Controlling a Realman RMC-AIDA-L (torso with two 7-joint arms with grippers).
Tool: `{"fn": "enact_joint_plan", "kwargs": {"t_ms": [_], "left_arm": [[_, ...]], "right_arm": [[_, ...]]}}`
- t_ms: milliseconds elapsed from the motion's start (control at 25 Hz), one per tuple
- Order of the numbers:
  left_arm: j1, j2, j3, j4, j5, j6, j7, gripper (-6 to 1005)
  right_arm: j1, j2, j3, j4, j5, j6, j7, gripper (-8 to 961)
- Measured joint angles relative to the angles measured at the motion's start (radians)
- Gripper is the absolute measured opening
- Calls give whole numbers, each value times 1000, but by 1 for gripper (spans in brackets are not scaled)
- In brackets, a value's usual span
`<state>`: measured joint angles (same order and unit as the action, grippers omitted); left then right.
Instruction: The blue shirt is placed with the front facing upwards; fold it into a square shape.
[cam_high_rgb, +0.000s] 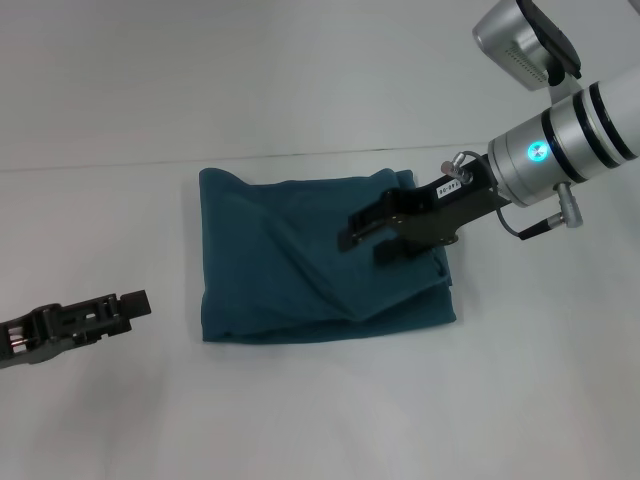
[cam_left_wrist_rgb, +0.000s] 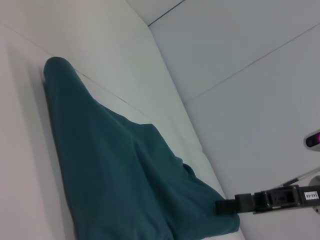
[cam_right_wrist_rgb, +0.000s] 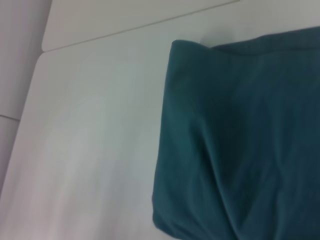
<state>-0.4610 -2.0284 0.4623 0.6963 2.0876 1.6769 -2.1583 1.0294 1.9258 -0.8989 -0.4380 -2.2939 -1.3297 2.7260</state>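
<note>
A slanting crease (cam_high_rgb: 312, 268) bunches up the shirt's top layer, so the robot's right gripper should pull that layer back toward its loose front corner (cam_high_rgb: 438, 276) and smooth it flat.
The blue shirt (cam_high_rgb: 300, 265) lies folded into a rough rectangle in the middle of the white table, plain teal side up, with creases and a loose layer at its front right corner. No print shows. My right gripper (cam_high_rgb: 363, 248) hovers open and empty over the shirt's right half. My left gripper (cam_high_rgb: 132, 302) is at the front left, well away from the shirt. The shirt also shows in the left wrist view (cam_left_wrist_rgb: 125, 165) and the right wrist view (cam_right_wrist_rgb: 240, 140). The right gripper shows far off in the left wrist view (cam_left_wrist_rgb: 230, 206).
The white table (cam_high_rgb: 320, 410) spreads around the shirt. Its back edge (cam_high_rgb: 100, 165) meets another white tabletop behind. The right arm's silver body (cam_high_rgb: 560, 140) reaches in from the upper right.
</note>
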Motion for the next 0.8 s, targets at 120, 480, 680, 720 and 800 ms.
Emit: {"fn": "enact_joint_plan", "kwargs": {"t_ms": [120, 480, 680, 720, 800], "left_arm": [[-4, -2, 0, 0, 0, -5, 0, 765], [-8, -5, -1, -1, 0, -18, -9, 765], [-14, -9, -1, -2, 0, -25, -11, 765], [-16, -10, -1, -2, 0, -26, -11, 765], [-19, -10, -1, -2, 0, -28, -12, 765]], "right_arm": [[-2, 1, 5, 0, 10, -17, -2, 651], [-16, 2, -5, 0, -90, 8, 20, 650], [-42, -6, -2, -1, -109, 52, 27, 651], [-45, -6, -4, 1, -109, 59, 27, 651], [-49, -5, -7, 7, -112, 73, 24, 651]]}}
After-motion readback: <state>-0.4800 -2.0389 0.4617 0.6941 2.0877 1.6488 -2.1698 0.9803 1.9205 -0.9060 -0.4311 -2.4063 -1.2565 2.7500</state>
